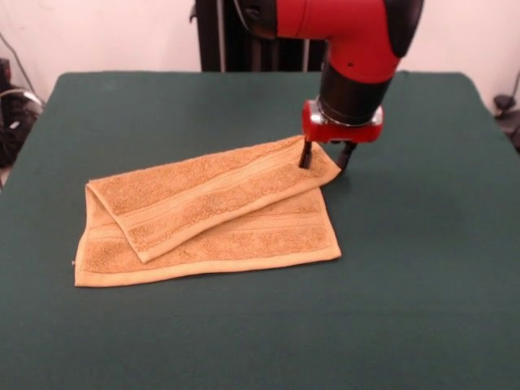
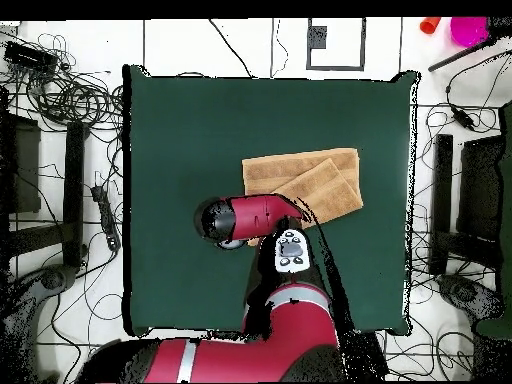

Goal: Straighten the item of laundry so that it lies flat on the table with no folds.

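I expect the flap's other corner (image 1: 145, 253) to stay folded over when I lift the flap's gripped end (image 1: 328, 167), because that corner lies flat far from my gripper.
The item of laundry (image 1: 219, 215), an orange-tan towel, lies in the middle of the table (image 1: 203, 106) with a long flap folded diagonally over its lower layer. My gripper (image 1: 325, 158) is down at the flap's far right corner. One finger (image 1: 305, 154) rests on the towel, the other stands just off its edge, and the corner lies between them; the gripper is open. From overhead, the towel (image 2: 310, 178) sits right of centre on the table (image 2: 180, 130), and the arm (image 2: 255, 215) hides the gripper.
Green cloth surrounds the towel on all sides, widest to the right in the front view. Cables and dark equipment (image 2: 60, 150) lie on the floor beside the table.
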### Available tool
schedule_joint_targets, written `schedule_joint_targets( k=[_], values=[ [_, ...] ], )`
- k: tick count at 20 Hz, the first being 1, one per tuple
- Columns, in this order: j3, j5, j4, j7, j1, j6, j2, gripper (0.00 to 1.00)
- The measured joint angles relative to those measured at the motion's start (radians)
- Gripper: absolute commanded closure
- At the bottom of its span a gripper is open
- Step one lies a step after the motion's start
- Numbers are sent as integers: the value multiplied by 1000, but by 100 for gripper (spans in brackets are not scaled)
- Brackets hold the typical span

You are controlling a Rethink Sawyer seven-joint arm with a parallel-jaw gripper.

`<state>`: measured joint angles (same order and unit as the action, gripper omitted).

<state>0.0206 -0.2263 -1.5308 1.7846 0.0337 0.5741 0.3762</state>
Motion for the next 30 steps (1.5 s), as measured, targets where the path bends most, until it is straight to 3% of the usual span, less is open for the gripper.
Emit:
schedule_joint_targets(
  k=[13,14,30],
  values=[
    [1,0,0,0,0,0,0,0],
    [5,0,2,0,0,-1,0,100],
    [13,2,7,0,4,1,-1,100]
  ],
)
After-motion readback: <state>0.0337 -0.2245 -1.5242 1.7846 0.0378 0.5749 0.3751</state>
